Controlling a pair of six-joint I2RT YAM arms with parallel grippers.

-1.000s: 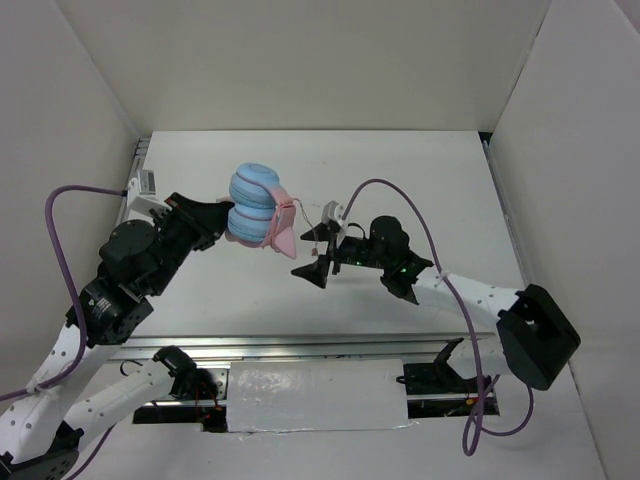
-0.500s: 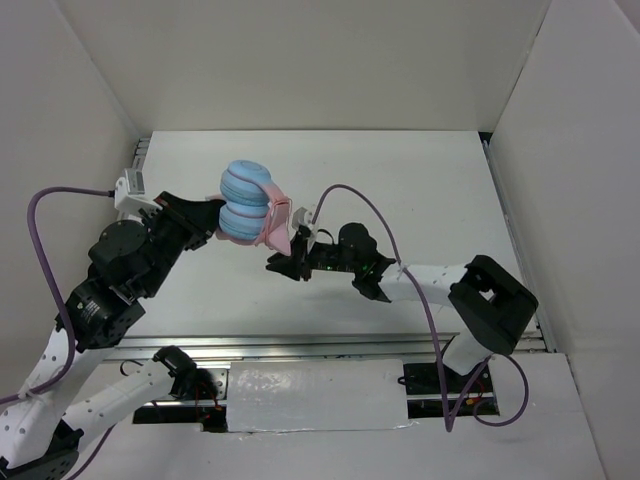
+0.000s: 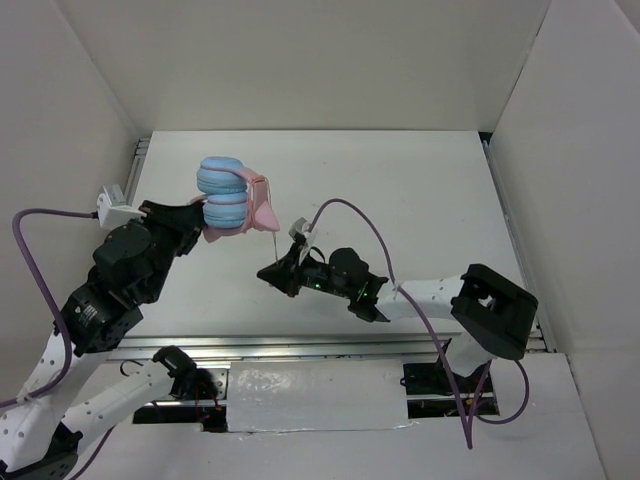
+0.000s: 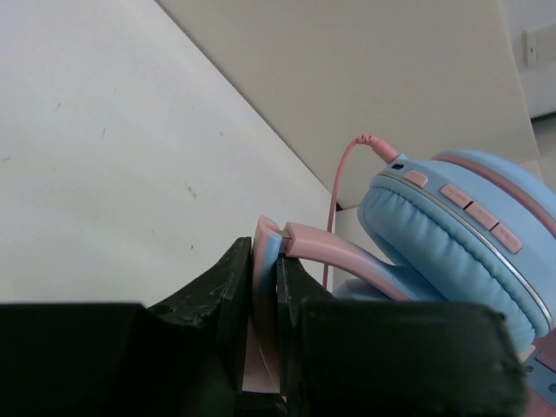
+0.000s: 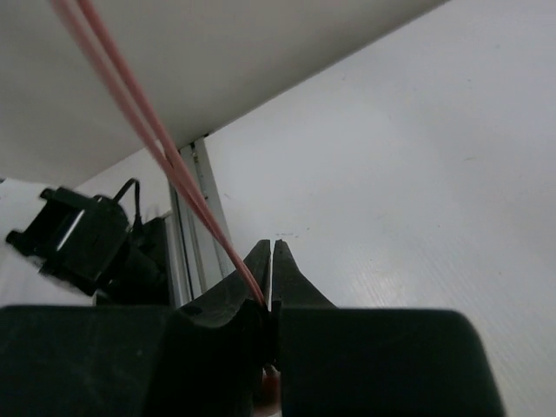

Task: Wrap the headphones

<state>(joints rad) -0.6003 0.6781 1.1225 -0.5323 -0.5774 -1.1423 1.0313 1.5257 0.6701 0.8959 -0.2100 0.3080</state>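
Observation:
Next, I bring my right gripper outward and put the cable's end across the headband (image 3: 259, 190), because the thin pink cable (image 3: 275, 244) is pulled tight from the headphones to my right gripper.
The headphones (image 3: 225, 195) hang above the table's left side, light blue ear cups stacked, pink headband to the right. My left gripper (image 3: 205, 222) is shut on the pink headband (image 4: 326, 248); in the left wrist view the band sits pinched in that gripper (image 4: 265, 261), with an ear cup (image 4: 452, 234) at the right. The thin pink cable (image 3: 273, 240) runs down from the headphones to my right gripper (image 3: 268, 272). In the right wrist view the cable (image 5: 148, 130) shows as two strands running into the shut right gripper (image 5: 272, 252).
White walls (image 3: 90, 110) close in the table on the left, back and right. An aluminium rail (image 3: 330, 345) lines the near edge, with a white wrapped block (image 3: 315, 395) below it. Purple arm cables (image 3: 360, 215) loop above the right arm.
My right gripper has gone from open to shut on the cable while moving left and nearer. The left gripper carried the headphones left and farther back.

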